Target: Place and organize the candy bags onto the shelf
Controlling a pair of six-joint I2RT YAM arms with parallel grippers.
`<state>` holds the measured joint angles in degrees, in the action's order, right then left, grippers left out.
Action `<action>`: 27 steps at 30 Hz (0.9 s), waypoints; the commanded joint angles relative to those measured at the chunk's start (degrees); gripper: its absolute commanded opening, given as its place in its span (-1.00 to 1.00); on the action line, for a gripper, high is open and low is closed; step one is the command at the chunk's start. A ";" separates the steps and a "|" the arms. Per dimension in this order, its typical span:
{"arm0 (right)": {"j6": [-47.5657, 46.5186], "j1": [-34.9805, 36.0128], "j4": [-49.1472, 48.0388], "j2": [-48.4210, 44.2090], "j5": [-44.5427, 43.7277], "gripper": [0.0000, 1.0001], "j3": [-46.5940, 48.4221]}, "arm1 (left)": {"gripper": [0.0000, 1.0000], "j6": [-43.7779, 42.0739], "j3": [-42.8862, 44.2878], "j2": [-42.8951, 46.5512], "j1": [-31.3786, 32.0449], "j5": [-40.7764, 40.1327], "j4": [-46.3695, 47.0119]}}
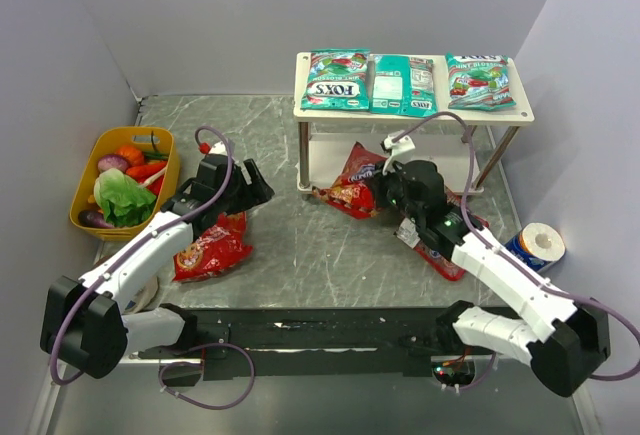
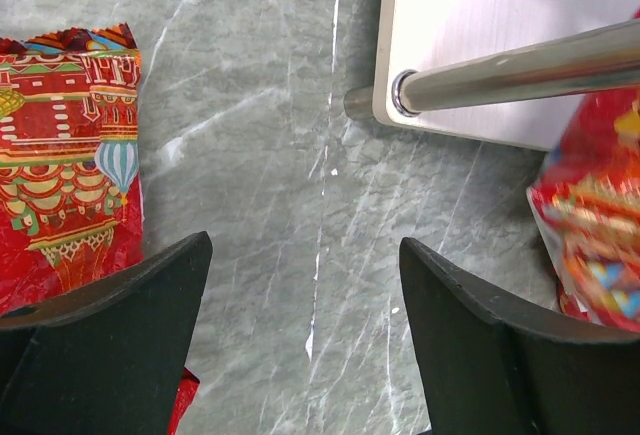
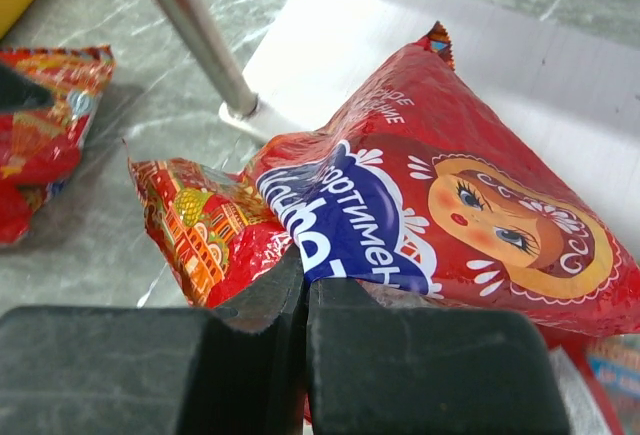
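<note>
The red candy bag's far end (image 1: 361,158) is over the empty lower board, so my right gripper should go on toward the metal leg (image 1: 304,160) and let go beside it.
Three teal-green candy bags (image 1: 405,82) lie side by side on the shelf's top board (image 1: 520,115). My right gripper (image 1: 385,192) is shut on the edge of a red candy bag with a blue label (image 3: 460,205); its jaws (image 3: 307,275) pinch the bag, which hangs in the air, partly over the lower board (image 3: 560,65). A second red bag (image 1: 442,253) lies under my right arm. A third red bag (image 1: 210,245) lies on the table by my left arm, and it also shows in the left wrist view (image 2: 60,155). My left gripper (image 1: 252,191) is open and empty over bare table (image 2: 305,285).
A yellow tub of toy vegetables (image 1: 125,177) stands at the left. A blue and white roll (image 1: 538,245) stands at the right by the wall. The shelf's metal leg (image 2: 520,65) and lower board corner (image 2: 480,25) are just ahead of my left gripper.
</note>
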<state>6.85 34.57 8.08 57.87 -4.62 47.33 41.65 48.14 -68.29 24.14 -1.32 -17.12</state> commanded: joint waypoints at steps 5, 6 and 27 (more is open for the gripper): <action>-3.25 -4.42 -22.75 6.10 8.31 -1.00 1.80 | 0.65 0.45 2.66 0.88 0.20 1.67 -0.45; -3.34 -4.42 -23.36 6.90 8.75 -1.00 2.15 | 0.65 0.28 2.66 0.88 0.20 1.76 -0.45; 2.90 -7.41 -26.36 17.37 2.01 -0.87 -5.04 | 0.67 1.68 1.08 -0.08 0.20 3.69 1.48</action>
<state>6.24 27.99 -12.32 76.01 4.32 44.80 42.72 48.14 -68.31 24.14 0.69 -17.39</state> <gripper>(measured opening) 0.021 0.831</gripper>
